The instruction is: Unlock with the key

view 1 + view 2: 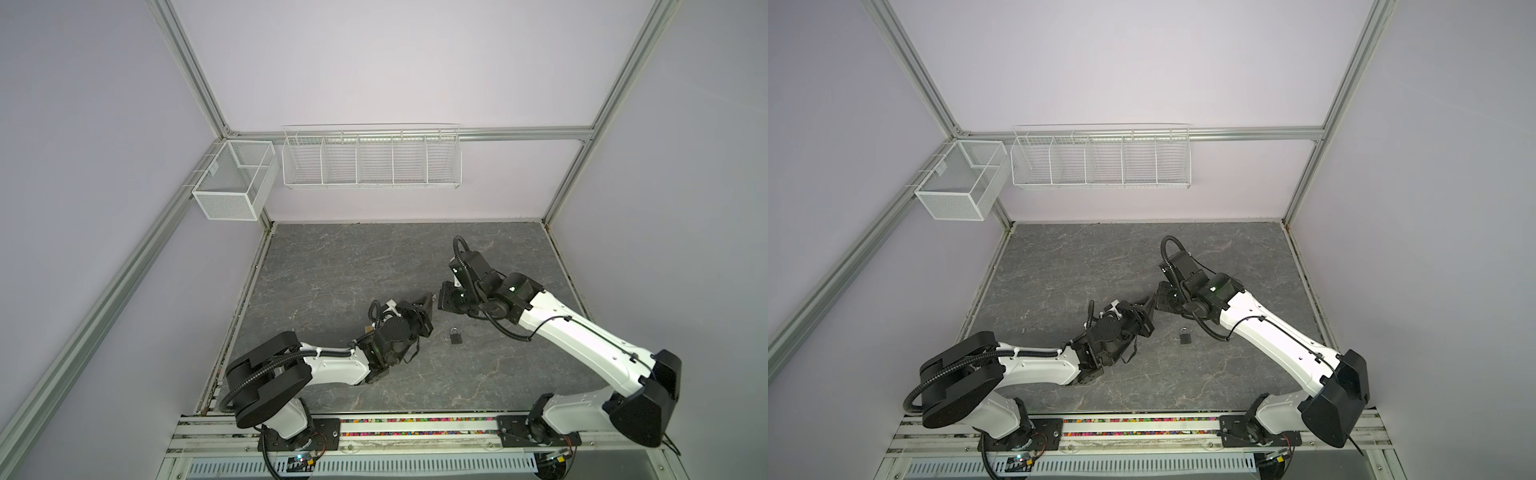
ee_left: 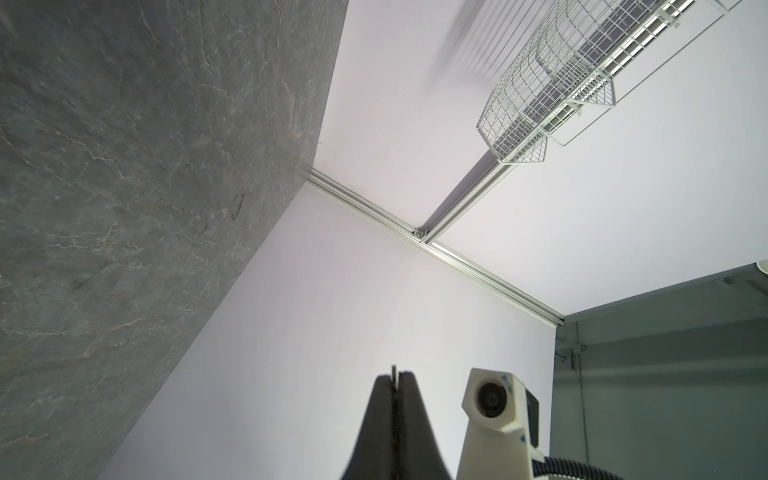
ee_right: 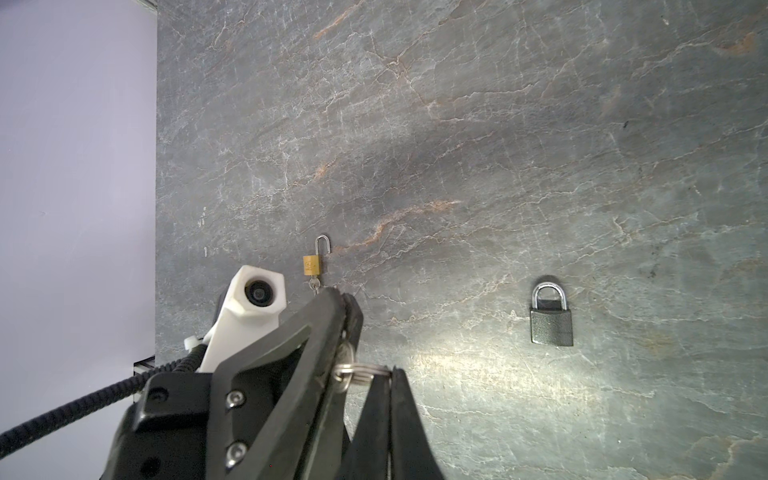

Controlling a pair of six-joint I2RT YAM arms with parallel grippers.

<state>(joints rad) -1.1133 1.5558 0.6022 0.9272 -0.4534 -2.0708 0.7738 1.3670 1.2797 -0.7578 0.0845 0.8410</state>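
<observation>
Next, my right gripper backs off, faces my left gripper level and takes the key ring head-on, because it pinches the key ring at an angle from above.
A dark grey padlock lies flat on the slate table with its shackle closed. It is in front of the spot where the two grippers meet. My left gripper is shut on the key. The key's thin tip pokes out past the fingertips. My right gripper is shut on the key ring threaded through the key's head. A small brass padlock with an open shackle shows beyond the left fingers.
A long white wire basket and a mesh box hang on the walls above the table. The right arm's white wrist camera sits close beside the left fingers. The rail with both arm bases runs along the front.
</observation>
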